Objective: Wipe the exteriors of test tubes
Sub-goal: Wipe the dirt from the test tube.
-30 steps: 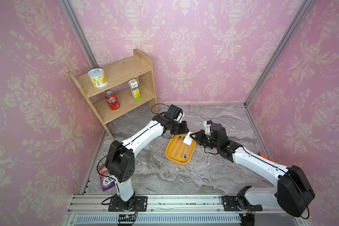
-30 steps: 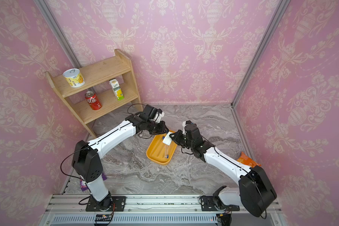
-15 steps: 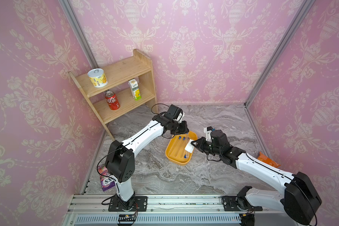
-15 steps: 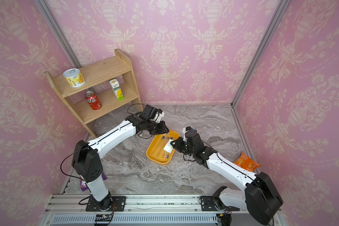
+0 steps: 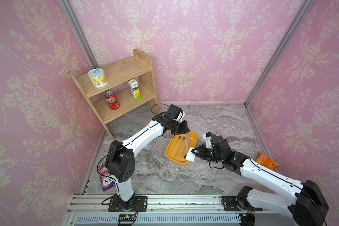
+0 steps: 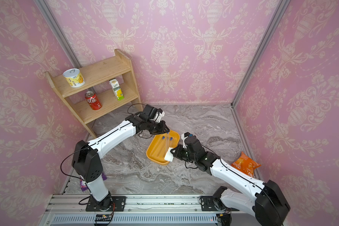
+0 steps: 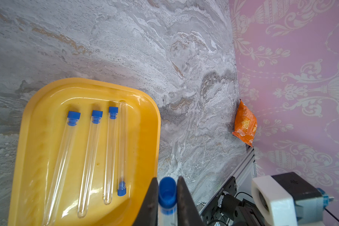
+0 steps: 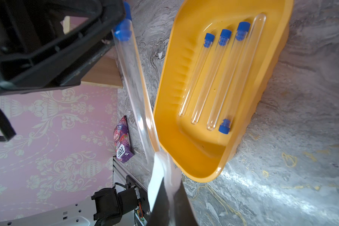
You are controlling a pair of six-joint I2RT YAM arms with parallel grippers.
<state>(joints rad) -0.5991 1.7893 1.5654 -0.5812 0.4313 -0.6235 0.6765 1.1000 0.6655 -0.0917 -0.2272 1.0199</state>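
The white wiping pad is at the clear test tube's round end (image 5: pixel 188 151), so next my right gripper moves the pad back up toward the blue cap (image 8: pixel 123 30).
My left gripper (image 7: pixel 167 180) is shut on the blue-capped end of one clear test tube (image 8: pixel 133 78), holding it slanted above the orange tray (image 8: pixel 186 156). My right gripper (image 8: pixel 168 182) is shut on a white wiping pad (image 8: pixel 155 176) folded around that tube's lower, round end. In both top views the left gripper (image 5: pixel 185 130) (image 6: pixel 165 129) is over the tray's far edge. The right gripper (image 5: pixel 195 153) and pad (image 5: pixel 190 156) are at its near right corner. Several more test tubes (image 7: pixel 90 156) lie side by side in the tray.
A wooden shelf (image 5: pixel 121 86) with a tin, a cola can and a carton stands at the back left. An orange snack bag (image 5: pixel 266 161) lies by the right wall. A purple packet (image 5: pixel 106 178) sits near the left arm's base. Pink walls close in three sides.
My right gripper has slid the pad down the held tube, away from the cap and toward the tray's near corner. The left arm has stayed still.
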